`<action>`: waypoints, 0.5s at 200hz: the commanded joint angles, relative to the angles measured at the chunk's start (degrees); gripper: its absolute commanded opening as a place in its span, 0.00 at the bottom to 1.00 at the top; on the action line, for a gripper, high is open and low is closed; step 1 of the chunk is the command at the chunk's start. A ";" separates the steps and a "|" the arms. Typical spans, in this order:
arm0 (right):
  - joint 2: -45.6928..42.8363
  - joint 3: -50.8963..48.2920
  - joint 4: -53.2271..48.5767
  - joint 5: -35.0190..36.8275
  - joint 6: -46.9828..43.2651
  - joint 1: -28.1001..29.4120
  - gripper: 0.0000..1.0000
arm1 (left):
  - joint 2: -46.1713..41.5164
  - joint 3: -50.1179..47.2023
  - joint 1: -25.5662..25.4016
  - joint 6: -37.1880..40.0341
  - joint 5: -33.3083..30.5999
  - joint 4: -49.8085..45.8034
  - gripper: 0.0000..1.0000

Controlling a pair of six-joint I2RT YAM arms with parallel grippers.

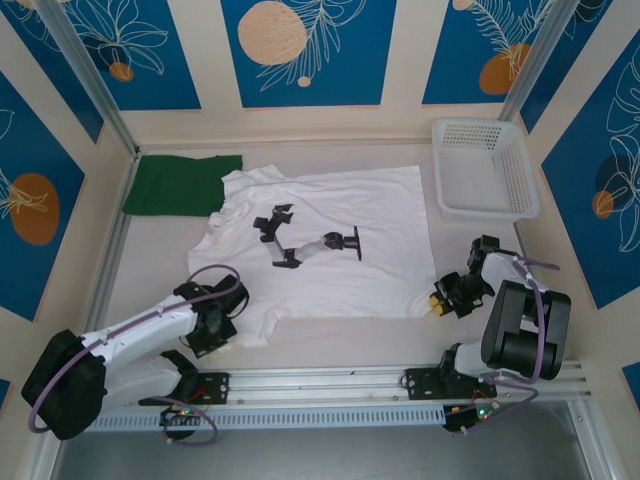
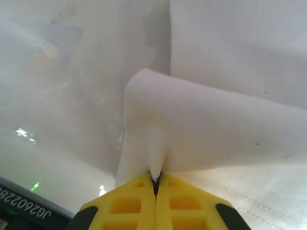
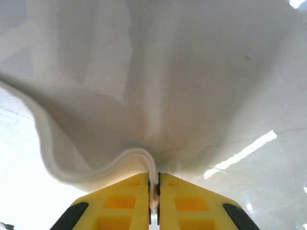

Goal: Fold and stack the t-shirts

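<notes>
I have the white t-shirt's near sleeve (image 1: 258, 330) and hem corner in my grippers, so my left gripper keeps moving toward the far sleeve (image 1: 254, 178) and releases the near sleeve there.
The white t-shirt (image 1: 330, 215) with a black print lies spread flat across the middle of the table. A folded dark green t-shirt (image 1: 180, 184) lies at the back left, touching the white one's sleeve. My left gripper (image 1: 222, 338) is shut on the white shirt's near left corner; in the left wrist view the yellow fingers (image 2: 129, 203) pinch a raised fold of white cloth (image 2: 192, 124). My right gripper (image 1: 440, 300) is shut on the near right corner; the right wrist view has a layered hem (image 3: 120, 165) clamped between its yellow fingers (image 3: 192, 206).
A white mesh basket (image 1: 483, 166) stands at the back right corner. A metal rail (image 1: 320, 385) runs along the near edge where both arm bases are bolted. Blue patterned walls close in the sides and back.
</notes>
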 commanded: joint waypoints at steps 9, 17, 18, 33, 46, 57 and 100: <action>0.54 2.57 -7.67 4.44 0.66 -0.34 0.04 | 0.19 6.26 -0.72 2.87 3.09 -8.62 0.00; 0.77 2.96 -9.16 5.54 0.86 -0.39 0.03 | 0.32 7.95 -0.74 2.88 4.37 -11.49 0.00; 0.78 2.99 -9.31 5.65 0.86 -0.39 0.03 | 0.34 8.17 -0.74 2.88 4.51 -11.80 0.00; 0.45 3.45 -10.54 6.73 1.36 -0.37 0.00 | 0.92 11.50 -0.75 4.44 6.84 -15.84 0.00; 0.19 3.96 -11.37 7.40 1.96 -0.29 0.00 | 2.17 15.16 -0.76 5.12 7.82 -20.27 0.00; 0.16 4.78 -11.77 7.35 2.17 -0.13 0.00 | 3.25 18.47 -0.75 6.60 8.74 -22.24 0.00; 0.49 12.18 -14.55 7.57 4.48 2.90 0.00 | 13.67 35.46 2.81 14.49 7.55 -26.87 0.00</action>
